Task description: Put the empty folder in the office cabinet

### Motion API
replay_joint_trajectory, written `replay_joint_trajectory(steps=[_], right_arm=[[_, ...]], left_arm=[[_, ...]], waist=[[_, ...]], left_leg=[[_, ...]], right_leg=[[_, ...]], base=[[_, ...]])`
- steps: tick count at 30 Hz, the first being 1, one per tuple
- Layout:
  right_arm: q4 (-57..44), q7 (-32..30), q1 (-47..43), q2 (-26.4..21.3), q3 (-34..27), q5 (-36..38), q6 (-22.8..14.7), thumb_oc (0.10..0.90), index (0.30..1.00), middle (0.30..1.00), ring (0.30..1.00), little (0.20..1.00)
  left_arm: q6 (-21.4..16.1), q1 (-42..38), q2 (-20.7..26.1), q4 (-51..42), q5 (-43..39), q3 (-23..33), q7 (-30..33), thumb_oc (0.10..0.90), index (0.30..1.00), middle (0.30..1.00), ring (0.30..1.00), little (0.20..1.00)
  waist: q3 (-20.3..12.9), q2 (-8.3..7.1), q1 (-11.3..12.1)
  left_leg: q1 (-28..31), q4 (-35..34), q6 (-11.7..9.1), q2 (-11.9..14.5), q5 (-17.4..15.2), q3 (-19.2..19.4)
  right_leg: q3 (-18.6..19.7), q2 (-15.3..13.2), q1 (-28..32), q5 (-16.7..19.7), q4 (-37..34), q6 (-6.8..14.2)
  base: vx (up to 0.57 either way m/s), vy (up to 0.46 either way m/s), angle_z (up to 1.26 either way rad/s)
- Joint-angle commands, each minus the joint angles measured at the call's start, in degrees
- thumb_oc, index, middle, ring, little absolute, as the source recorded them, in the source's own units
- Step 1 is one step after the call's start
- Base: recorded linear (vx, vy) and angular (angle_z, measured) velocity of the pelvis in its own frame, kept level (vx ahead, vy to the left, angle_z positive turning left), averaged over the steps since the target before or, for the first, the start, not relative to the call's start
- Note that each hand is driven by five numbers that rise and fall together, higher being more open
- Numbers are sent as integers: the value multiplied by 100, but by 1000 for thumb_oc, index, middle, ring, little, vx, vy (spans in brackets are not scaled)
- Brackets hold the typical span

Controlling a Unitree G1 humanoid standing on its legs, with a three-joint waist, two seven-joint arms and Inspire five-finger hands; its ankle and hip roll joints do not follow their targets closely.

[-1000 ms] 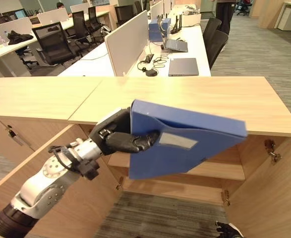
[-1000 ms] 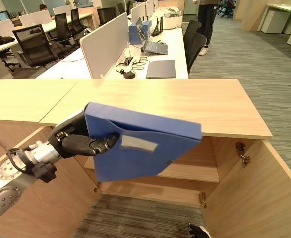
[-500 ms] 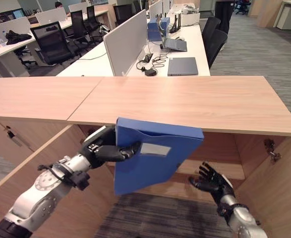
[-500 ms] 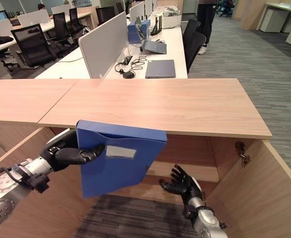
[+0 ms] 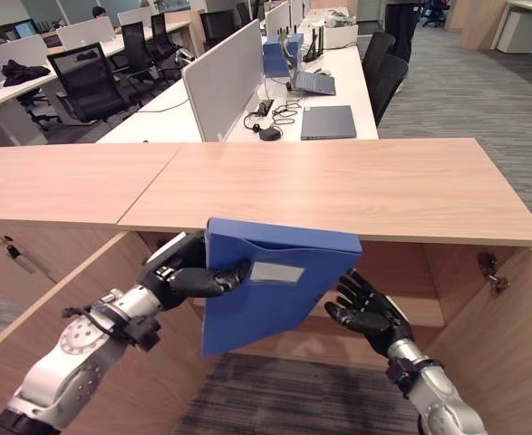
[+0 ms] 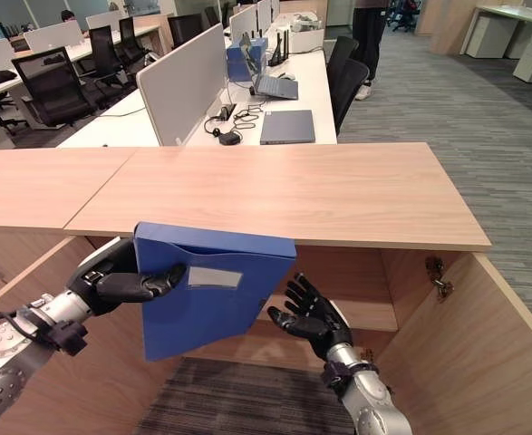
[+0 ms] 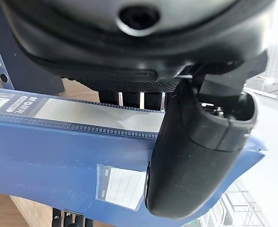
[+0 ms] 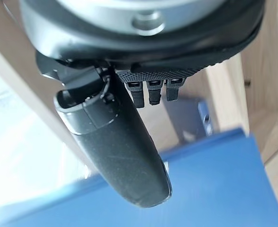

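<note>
The robot should expect another folder on the shelf when it carries the blue folder (image 5: 264, 294) aside, because a blue end with a round hole (image 8: 204, 116) shows inside the cabinet.
A blue folder (image 5: 275, 294) with a pale label hangs in front of the open wooden cabinet (image 5: 401, 308), just under its top board. My left hand (image 5: 188, 272) is shut on the folder's left edge, thumb across its front; the left wrist view shows that thumb (image 7: 195, 151) on the blue cover (image 7: 58, 156). My right hand (image 5: 367, 308) is open with fingers spread, close to the folder's right edge, below the board. In the right wrist view the thumb (image 8: 115, 146) stands straight beside the blue folder (image 8: 224, 189).
The cabinet top (image 5: 338, 181) spans the view, with open doors at the left (image 5: 57, 299) and right (image 5: 510, 344). An inner shelf (image 5: 420, 313) shows behind my right hand. Office desks, chairs and a laptop (image 5: 329, 120) lie beyond. A person (image 6: 370, 36) stands far back.
The folder, already in front of the cabinet opening, has come down a little. My right hand has risen into view and moved up to the folder's right edge.
</note>
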Motion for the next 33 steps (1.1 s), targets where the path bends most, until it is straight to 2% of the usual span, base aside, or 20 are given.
replay_joint_trajectory(steps=[1,7,11,20,25,27,31,32,33], right_arm=[[-853,396,-788,-36,40,313,-418,800,900,900,900,900],[-1169,571,-1036,-66,454,391,-330,800,900,900,900,900],[-1217,588,-1118,-65,500,376,-332,800,900,900,900,900],[-1406,608,-1585,-30,730,433,-355,800,900,900,900,900],[-1516,668,-1753,-96,843,626,-349,800,900,900,900,900],[-1565,796,-1809,-49,1003,986,-349,800,900,900,900,900],[-1715,898,-1836,-40,1102,1141,-335,800,900,900,900,900],[-1732,935,-1843,-19,1150,1233,-373,491,436,436,436,436],[-1730,937,-1843,-20,1149,1234,-375,400,300,300,300,300]], left_arm=[[-688,-891,-47,-237,-154,495,-76,400,300,300,300,300],[-630,-1123,-162,-408,-241,157,-215,400,300,300,300,300],[-602,-1130,-172,-467,-275,102,-256,400,300,300,300,300],[-284,-1112,-44,-882,-567,-393,-620,400,300,300,300,300],[-49,-1354,-67,-956,-1014,-925,-852,400,300,300,300,300],[75,-1507,2,-1174,-1197,-1257,-956,400,300,300,300,300],[101,-1687,-10,-1231,-1283,-1496,-1044,400,300,300,300,300],[76,-1715,-74,-1217,-1316,-1542,-1009,400,300,300,300,300],[74,-1720,-76,-1215,-1316,-1546,-1008,400,300,300,300,300]], waist=[[-24,-147,-100],[-9,-171,-110],[-1,-172,-101],[21,-187,-63],[31,-181,-84],[29,-178,-108],[27,-176,-120],[29,-174,-117],[30,-174,-118]], left_leg=[[225,113,-400,196,36,126],[220,111,-399,206,43,147],[218,108,-400,218,45,163],[194,107,-414,272,92,286],[158,111,-408,275,91,248],[151,108,-403,261,82,219],[150,103,-399,236,70,192],[153,106,-396,226,64,172],[153,106,-396,225,64,170]], right_leg=[[-171,-148,280,-723,158,300],[-134,-150,236,-697,166,306],[-124,-145,223,-692,164,309],[-116,-113,169,-651,139,325],[-119,-101,165,-661,143,330],[-109,-106,166,-668,151,329],[-113,-106,172,-681,161,325],[-123,-108,171,-683,171,324],[-125,-108,171,-684,172,324]], base=[[0,0,0],[0,0,0],[0,0,0],[-9,-10,-10],[-1,-5,-1],[1,1,7],[4,0,3],[9,-9,3],[7,-10,5]])
